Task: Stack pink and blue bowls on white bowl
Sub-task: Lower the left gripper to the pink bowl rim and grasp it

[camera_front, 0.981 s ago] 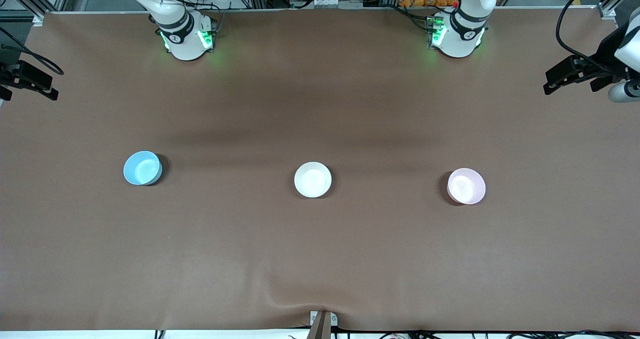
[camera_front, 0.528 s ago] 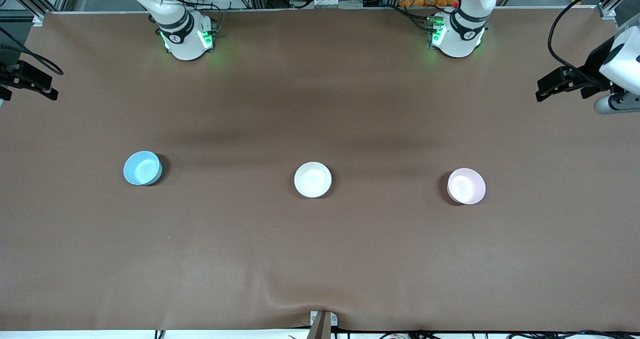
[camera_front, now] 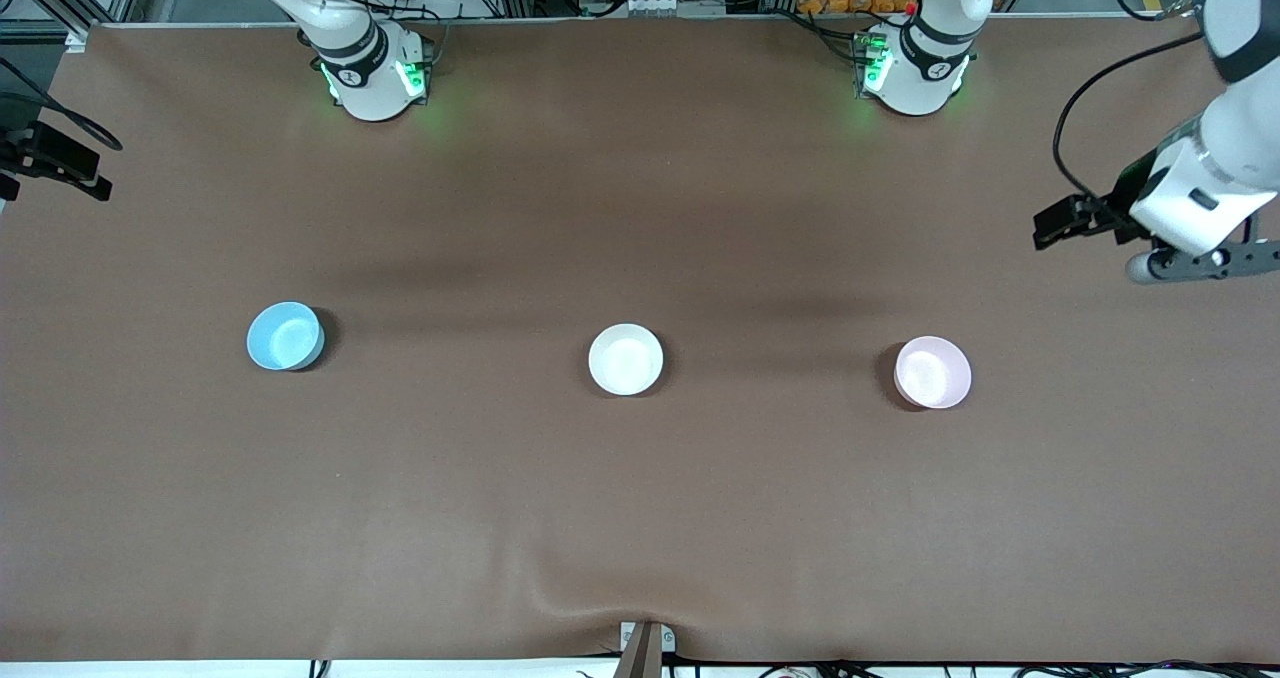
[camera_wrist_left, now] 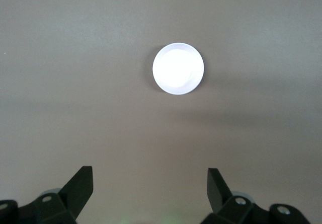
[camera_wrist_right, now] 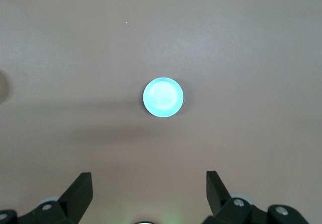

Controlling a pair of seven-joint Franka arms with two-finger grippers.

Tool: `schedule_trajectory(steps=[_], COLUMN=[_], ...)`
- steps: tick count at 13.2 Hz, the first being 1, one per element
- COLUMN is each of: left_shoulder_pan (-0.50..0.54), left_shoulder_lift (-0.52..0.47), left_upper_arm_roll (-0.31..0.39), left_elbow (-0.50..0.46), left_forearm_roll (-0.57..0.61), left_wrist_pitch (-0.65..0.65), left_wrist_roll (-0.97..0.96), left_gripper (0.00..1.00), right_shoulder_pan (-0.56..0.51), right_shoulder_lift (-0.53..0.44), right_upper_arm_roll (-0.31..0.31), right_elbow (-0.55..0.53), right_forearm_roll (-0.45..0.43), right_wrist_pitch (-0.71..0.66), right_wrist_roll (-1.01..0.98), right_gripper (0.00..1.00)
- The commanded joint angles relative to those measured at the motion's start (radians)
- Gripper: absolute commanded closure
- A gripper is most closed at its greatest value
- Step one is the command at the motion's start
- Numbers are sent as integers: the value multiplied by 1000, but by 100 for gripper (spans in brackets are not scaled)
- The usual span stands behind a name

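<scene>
The white bowl's empty opening (camera_front: 625,359) is just as wide as the pink bowl's (camera_front: 933,372), so I expect the pink bowl to sit deep inside when I lower it.
Three bowls stand apart in a row on the brown table. The light blue bowl (camera_front: 285,336) is toward the right arm's end, the white bowl (camera_front: 626,359) in the middle, the pale pink bowl (camera_front: 932,372) toward the left arm's end. My left gripper (camera_front: 1060,226) is high over bare table at its end, open and empty (camera_wrist_left: 149,176); its wrist view shows the pink bowl (camera_wrist_left: 178,68), washed out to white. My right gripper (camera_front: 75,170) is high over the table's edge at its end, open and empty (camera_wrist_right: 149,178); its wrist view shows the blue bowl (camera_wrist_right: 163,97).
The brown table cover (camera_front: 640,518) has a raised fold near the front edge. A small metal bracket (camera_front: 645,643) sticks up at the middle of that edge. The arm bases (camera_front: 375,78) (camera_front: 915,73) stand along the back edge.
My left arm has swung in from the table's end and come lower in the front view, closer to the pink bowl. The right arm has barely moved. The bowls have not moved.
</scene>
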Motion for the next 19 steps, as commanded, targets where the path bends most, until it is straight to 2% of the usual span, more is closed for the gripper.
schedule_trajectory(steps=[1,3,4,8,13,17,18,19], left_shoulder_pan=[28,35,54,54,57,66,66,62], left_shoulder_lift=[-6,15,40,199,359,434,446,451], left_upper_arm_roll=[-4,-2,-4,-5,-5,-5,-7,-7], left_elbow=[-150,-276,-304,-308,-275,-231,-225,-225], left_forearm_roll=[17,17,17,18,1,1,1,1], left_wrist_pitch=[185,370,430,587,718,736,736,736], left_wrist_roll=[1,-22,-24,-24,-33,-37,-39,-37], left_gripper=[0,0,0,0,26,36,41,49], right_shoulder_pan=[-18,-15,-15,-18,-18,-15,-16,-18], right_shoulder_lift=[1,1,1,1,1,1,1,1], right_upper_arm_roll=[9,11,9,9,9,9,11,9], right_elbow=[2,2,2,2,2,2,2,2], right_forearm_roll=[-8,-8,-8,-6,-6,-6,-8,-6], right_wrist_pitch=[-7,-7,-7,-10,-10,-10,-10,-8], right_wrist_roll=[-7,-7,-7,-7,-7,-7,-8,-7], right_gripper=[0,0,0,0,0,0,0,0])
